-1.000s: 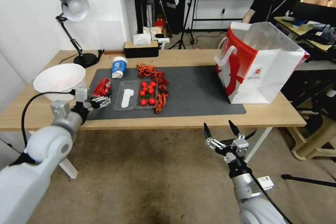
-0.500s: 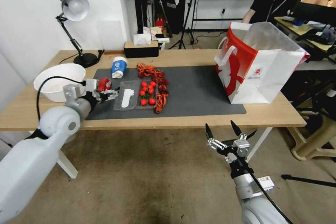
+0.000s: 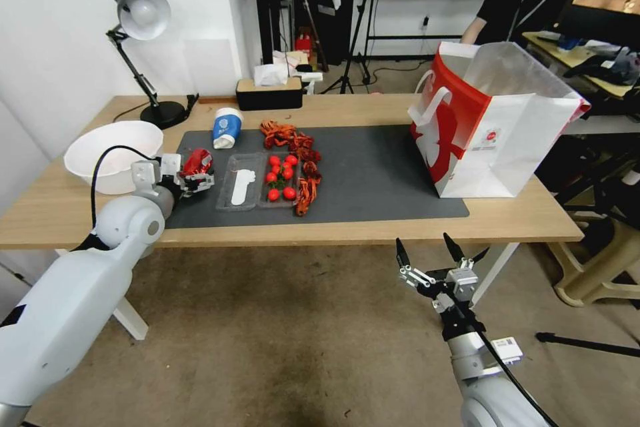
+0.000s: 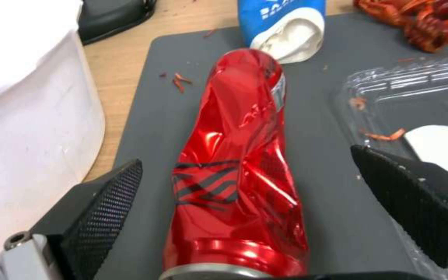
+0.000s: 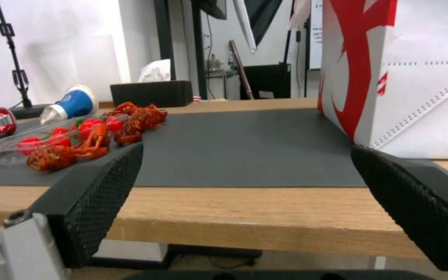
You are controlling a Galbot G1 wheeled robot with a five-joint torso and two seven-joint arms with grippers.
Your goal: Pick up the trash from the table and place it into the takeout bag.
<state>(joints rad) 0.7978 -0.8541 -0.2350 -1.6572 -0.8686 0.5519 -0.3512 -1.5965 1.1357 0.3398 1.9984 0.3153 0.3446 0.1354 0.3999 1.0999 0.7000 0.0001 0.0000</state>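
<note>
I expect the crushed red drink can (image 3: 197,161) to be empty and spill-free when I pick it up, since the crumpled sides are pushed in deep.
A crushed red drink can (image 3: 199,161) lies on its side on the dark mat (image 3: 373,173) at the left of the table (image 3: 373,110). My left gripper (image 3: 193,178) is open and straddles the can (image 4: 239,163); one finger (image 4: 105,202) stands on each side, with gaps to the can. A blue-and-white paper cup (image 3: 225,128) lies tipped over just beyond it. The takeout bag (image 3: 493,127) stands open at the table's right end. My right gripper (image 3: 424,241) hangs open with nothing in it, in front of the table's front edge.
A big white bowl (image 3: 113,153) sits close to the left of the can. A clear tray with tomatoes (image 3: 263,180) and red crayfish shells (image 3: 293,140) lie to its right. A desk lamp (image 3: 137,13) and a tissue box (image 3: 269,93) stand at the back.
My left arm has reached forward and lowered, bringing its open gripper around the red can. The right gripper has sunk slightly.
</note>
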